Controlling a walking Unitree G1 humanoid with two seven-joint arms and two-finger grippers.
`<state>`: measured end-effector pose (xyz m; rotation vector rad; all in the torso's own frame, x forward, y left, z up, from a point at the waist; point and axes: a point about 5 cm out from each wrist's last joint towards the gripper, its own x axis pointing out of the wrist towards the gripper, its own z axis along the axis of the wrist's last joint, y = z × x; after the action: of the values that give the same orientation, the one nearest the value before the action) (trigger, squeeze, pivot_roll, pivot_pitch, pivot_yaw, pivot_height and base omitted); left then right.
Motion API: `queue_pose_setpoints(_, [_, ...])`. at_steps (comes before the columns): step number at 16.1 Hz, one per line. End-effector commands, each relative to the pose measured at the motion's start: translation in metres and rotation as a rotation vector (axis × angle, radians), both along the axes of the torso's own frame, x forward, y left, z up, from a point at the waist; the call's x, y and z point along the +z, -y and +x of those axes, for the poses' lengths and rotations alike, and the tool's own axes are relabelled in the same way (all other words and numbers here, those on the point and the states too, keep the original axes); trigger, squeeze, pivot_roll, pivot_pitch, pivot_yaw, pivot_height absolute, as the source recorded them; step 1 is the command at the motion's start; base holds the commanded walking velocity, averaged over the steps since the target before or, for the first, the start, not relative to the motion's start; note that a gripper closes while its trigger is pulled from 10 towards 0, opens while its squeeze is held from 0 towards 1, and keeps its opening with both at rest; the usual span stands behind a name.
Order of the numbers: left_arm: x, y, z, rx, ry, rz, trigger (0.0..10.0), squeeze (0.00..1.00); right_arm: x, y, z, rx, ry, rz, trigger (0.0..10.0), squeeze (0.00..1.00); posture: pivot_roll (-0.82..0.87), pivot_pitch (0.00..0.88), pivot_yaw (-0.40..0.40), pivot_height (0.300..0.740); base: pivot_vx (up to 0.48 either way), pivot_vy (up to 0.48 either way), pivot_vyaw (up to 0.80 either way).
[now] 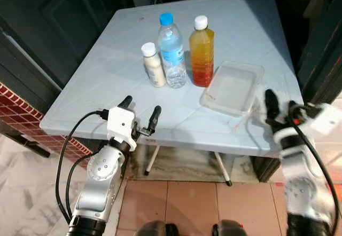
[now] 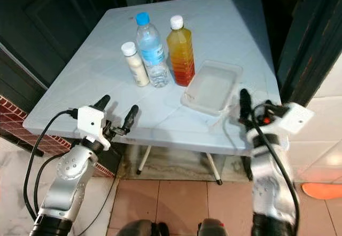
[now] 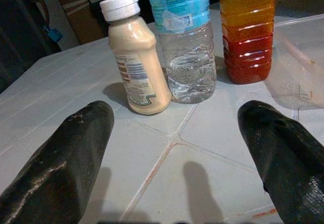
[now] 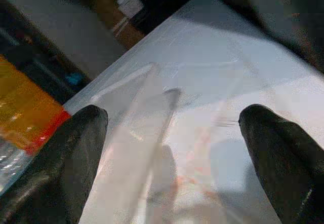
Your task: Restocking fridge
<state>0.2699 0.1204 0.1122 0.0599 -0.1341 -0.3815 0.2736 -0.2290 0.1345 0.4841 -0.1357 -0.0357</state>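
Observation:
I expect the clear plastic tray (image 1: pixel 232 88) to keep its boxy shape when I carry it by its thin side, because the straight raised rim (image 1: pixel 256 89) makes the tray stiff.
Three bottles stand together on the pale blue table (image 1: pixel 230 28): a small cream bottle (image 1: pixel 153 65) with a white cap, a clear water bottle (image 1: pixel 172 52) with a blue cap, and an orange juice bottle (image 1: pixel 202 52) with a white cap. A clear plastic tray (image 1: pixel 233 88) lies to their right. My left gripper (image 1: pixel 141 114) is open over the table's front edge, pointing at the cream bottle (image 3: pixel 135 57). My right gripper (image 1: pixel 280 108) is open at the front right corner, just beside the tray (image 4: pixel 136 133), holding nothing.
A dark door (image 1: pixel 64 17) and a red brick wall (image 1: pixel 21 113) flank the table on the left. Another dark door frame (image 1: pixel 320 54) stands close on the right. Tiled floor (image 1: pixel 181 198) lies below, with the table's legs (image 1: pixel 152 158) under the front edge.

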Motion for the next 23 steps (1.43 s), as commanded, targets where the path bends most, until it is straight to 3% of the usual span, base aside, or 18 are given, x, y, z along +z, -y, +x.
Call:
queue_pose_setpoints(1, [-0.001, -0.008, 0.000, 0.017, 0.000, 0.022, 10.0, 0.00, 0.000, -0.013, 0.007, 0.058, 0.014, 0.030, 10.0, 0.00, -0.05, 0.082, 0.222, 0.740, 0.000, 0.000, 0.00])
queue_pose_setpoints(5, [0.000, -0.008, -0.002, 0.022, 0.003, 0.024, 10.0, 0.00, 0.000, -0.020, 0.021, 0.112, 0.023, 0.066, 10.0, 0.00, -0.03, 0.086, 0.214, 0.740, 0.000, 0.000, 0.00])
queue_pose_setpoints(6, [0.000, -0.008, -0.002, 0.023, 0.003, 0.025, 10.0, 0.00, -0.001, -0.022, 0.024, 0.131, 0.024, 0.079, 8.9, 0.00, -0.03, 0.086, 0.214, 0.740, 0.000, 0.000, 0.00])
queue_pose_setpoints(7, [0.000, -0.009, -0.003, 0.010, -0.009, 0.001, 10.0, 0.00, -0.002, -0.025, 0.027, 0.145, 0.023, 0.088, 3.1, 0.00, -0.03, 0.088, 0.209, 0.740, 0.000, 0.000, 0.00])
queue_pose_setpoints(8, [0.000, -0.009, -0.003, 0.010, -0.007, 0.001, 10.0, 0.00, -0.003, -0.027, 0.027, 0.151, 0.022, 0.095, 3.1, 0.00, -0.03, 0.088, 0.209, 0.740, 0.000, 0.000, 0.00])
queue_pose_setpoints(9, [0.001, -0.008, -0.004, 0.007, -0.005, 0.005, 10.0, 0.00, -0.005, -0.030, 0.029, 0.165, 0.016, 0.105, 0.0, 0.00, -0.03, 0.088, 0.209, 0.740, 0.000, 0.000, 0.00])
queue_pose_setpoints(14, [0.001, -0.009, -0.006, 0.010, -0.004, 0.010, 10.0, 0.00, -0.009, -0.042, 0.034, 0.214, 0.009, 0.149, 0.0, 0.00, -0.01, 0.094, 0.202, 0.740, 0.000, 0.000, 0.00])
queue_pose_setpoints(23, [0.000, -0.007, -0.008, 0.009, -0.012, 0.009, 10.0, 0.00, -0.016, -0.045, 0.035, 0.238, -0.015, 0.228, 0.0, 0.00, -0.01, 0.100, 0.196, 0.740, 0.000, 0.000, 0.00])
